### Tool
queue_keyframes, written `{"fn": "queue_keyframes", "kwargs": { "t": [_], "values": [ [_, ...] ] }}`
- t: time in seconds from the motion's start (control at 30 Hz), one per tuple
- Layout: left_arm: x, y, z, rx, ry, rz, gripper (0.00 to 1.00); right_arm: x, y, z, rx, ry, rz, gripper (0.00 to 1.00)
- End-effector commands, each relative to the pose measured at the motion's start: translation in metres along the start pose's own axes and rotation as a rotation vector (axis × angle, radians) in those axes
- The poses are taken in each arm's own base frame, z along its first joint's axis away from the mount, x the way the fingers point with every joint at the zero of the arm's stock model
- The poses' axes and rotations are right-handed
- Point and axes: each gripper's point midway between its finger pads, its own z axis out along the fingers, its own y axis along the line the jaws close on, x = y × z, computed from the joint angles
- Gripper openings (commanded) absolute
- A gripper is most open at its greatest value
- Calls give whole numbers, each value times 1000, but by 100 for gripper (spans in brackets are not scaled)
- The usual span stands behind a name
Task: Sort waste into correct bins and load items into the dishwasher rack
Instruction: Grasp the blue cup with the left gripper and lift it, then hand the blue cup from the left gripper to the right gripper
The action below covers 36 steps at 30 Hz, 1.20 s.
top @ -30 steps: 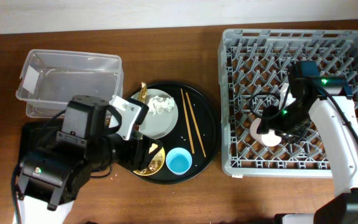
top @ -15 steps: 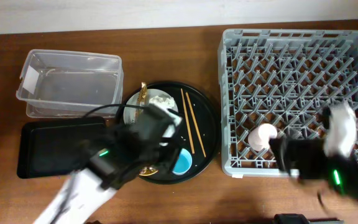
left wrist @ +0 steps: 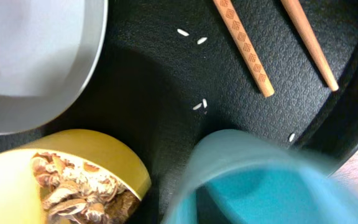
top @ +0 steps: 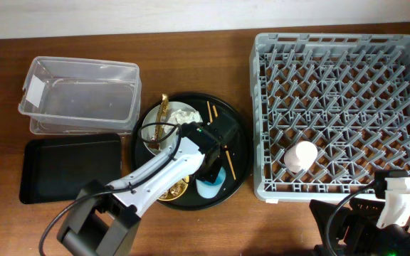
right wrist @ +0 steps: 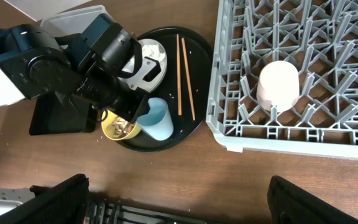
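Note:
My right gripper should take hold of the blue cup's body (right wrist: 161,126), because my left gripper is holding the blue cup's rim (right wrist: 145,116), the end that goes down into the rack.
My left gripper (top: 212,172) reaches onto the round black tray (top: 240,135) and is shut on the rim of the blue cup (top: 209,188), which fills the bottom of the left wrist view as a blur (left wrist: 272,180). Beside it sits the yellow bowl (left wrist: 73,162) holding brownish food scraps (left wrist: 79,190). The grey plate (top: 161,135) carries crumpled tissue (top: 185,116) and a gold wrapper (top: 164,107). Two chopsticks (right wrist: 180,74) lie on the tray. The pink cup (top: 301,156) stands upside down in the dishwasher rack (top: 340,71). My right gripper (right wrist: 191,202) hangs open and empty by the table's near edge.
The clear tub (top: 80,96) stands at the back left, with the shallow black rectangular tray (top: 70,167) in front of it. A few rice grains (left wrist: 201,104) dot the round tray. Bare wood lies between the round tray and the rack.
My left arm swung from over the black rectangular tray to the round tray and closed on the blue cup. My right arm drew back from the rack, leaving the pink cup there.

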Motion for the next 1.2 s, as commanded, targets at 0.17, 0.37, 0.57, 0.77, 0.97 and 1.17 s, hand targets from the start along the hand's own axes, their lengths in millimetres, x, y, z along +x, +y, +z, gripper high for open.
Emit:
{"fn": "queue_keyframes", "kwargs": {
  "t": [0.17,0.37,0.57,0.77,0.97,1.17],
  "values": [
    [-17,-21,-88,456,-158,42,0,4,1,4,-14,31,-16,91],
    [0,-40,-256,1238,-566,330,0,18,36,51,-384,136,-157,91],
    [20,-49,-302,1483,-662,502,0,-16,74,51,-672,46,-242,97],
    [16,-59,-299,1426,-698,569,0,-7,118,43,-980,118,-421,90],
    [13,-59,-301,1418,-729,595,0,-6,140,58,-991,191,-423,66],
    [10,-59,-303,1415,-740,601,0,-1,137,63,-945,210,-417,83]
  ]
}}
